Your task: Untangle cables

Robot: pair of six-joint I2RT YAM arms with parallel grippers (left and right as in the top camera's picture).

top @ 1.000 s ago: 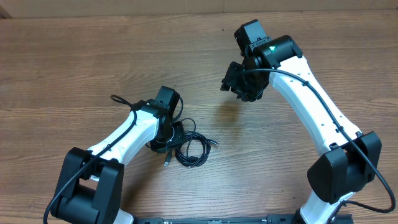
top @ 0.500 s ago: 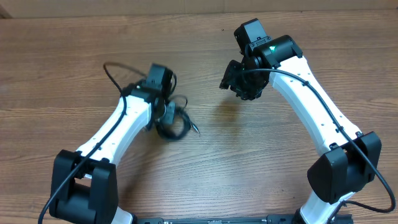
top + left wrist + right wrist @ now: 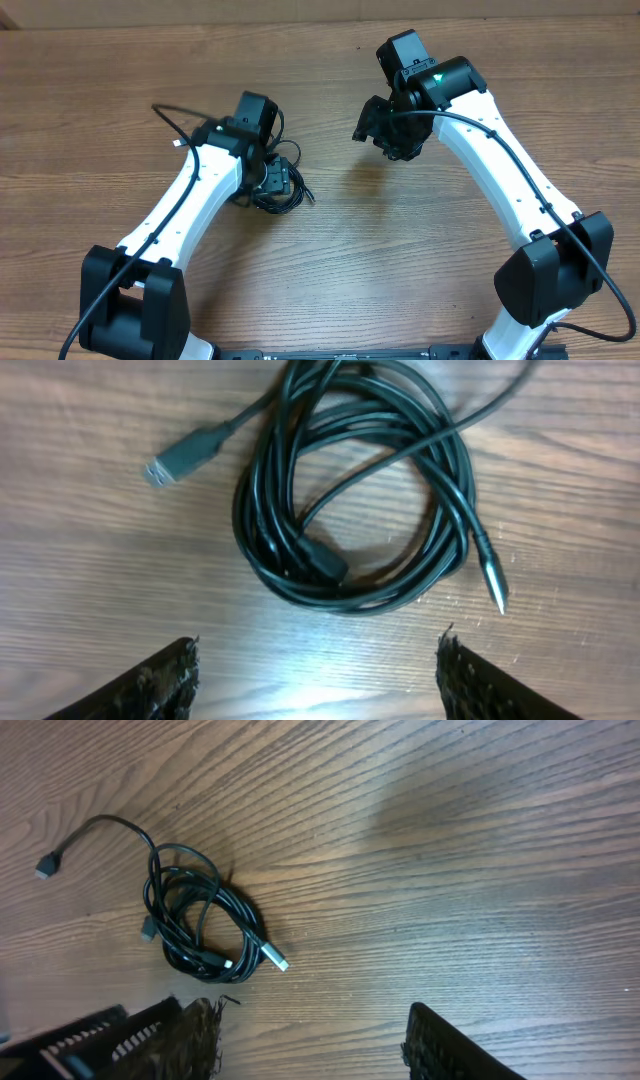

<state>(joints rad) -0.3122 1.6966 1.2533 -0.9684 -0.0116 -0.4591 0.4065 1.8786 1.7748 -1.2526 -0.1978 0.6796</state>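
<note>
The coil of black cables (image 3: 262, 510) will come up as one bundle when I lift it, because strands of cable cross over and around the stacked loops.
A tangled coil of black cables (image 3: 350, 490) lies flat on the wooden table. A silver USB plug (image 3: 172, 462) sticks out on one side and a thin jack plug (image 3: 495, 588) on the other. My left gripper (image 3: 318, 645) hovers just short of the coil, open, with only bare wood between its fingers (image 3: 165, 680). From overhead, the coil (image 3: 292, 197) peeks out beside the left gripper (image 3: 272, 183), and one loose strand (image 3: 165, 112) trails up and left. My right gripper (image 3: 385, 135) hangs open above the table, far right of the coil (image 3: 200, 925), holding nothing.
The wooden table (image 3: 120, 60) runs to a back edge at the top of the overhead view. Both white arms reach in from the near side. A small plug (image 3: 45, 867) ends the loose strand in the right wrist view.
The left gripper dragged the cable bundle up and left across the table, then opened and let it go. The right gripper stayed in place, its jaws slightly wider.
</note>
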